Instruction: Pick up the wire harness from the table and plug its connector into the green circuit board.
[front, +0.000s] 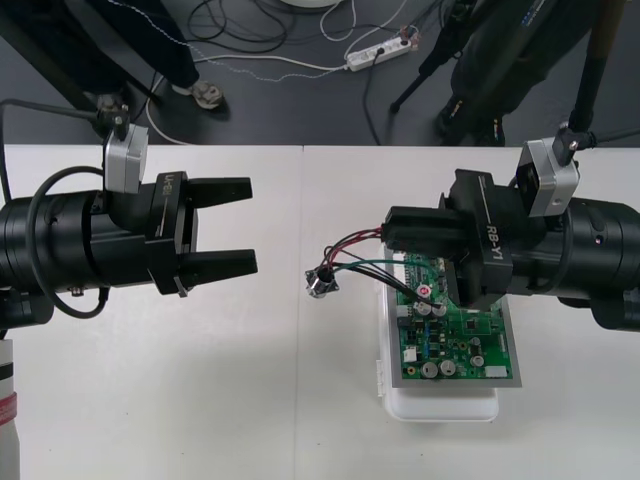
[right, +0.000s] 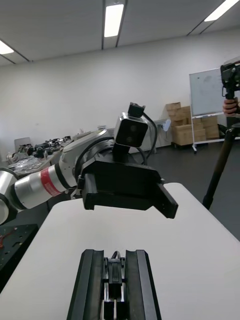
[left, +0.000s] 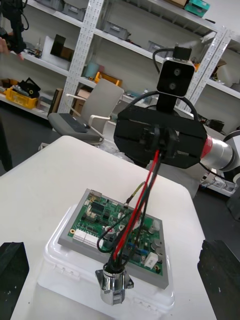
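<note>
My gripper is about to carry the black plug, and the green wire's ring end (left: 126, 205) sticks out apart from it, so I expect the green wire to dangle loose.
My right gripper (front: 388, 232) is shut on the black plug end of the wire harness, above the far left part of the green circuit board (front: 455, 338). Red, black and green wires (front: 350, 252) run from it toward the left arm, down to the round metal socket (front: 322, 282), which dangles just off the board's left edge. In the right wrist view the plug (right: 115, 278) sits between my two close-set fingers. My left gripper (front: 238, 228) stands open, facing the socket from the left with a gap between them. From the left wrist, the socket (left: 115, 285) hangs before the board (left: 100, 217).
The board rests on a white base (front: 440, 405) right of the table's middle. The table's far edge (front: 300, 147) lies just behind both grippers, with cables and a power strip (front: 380, 52) on the dark floor beyond.
</note>
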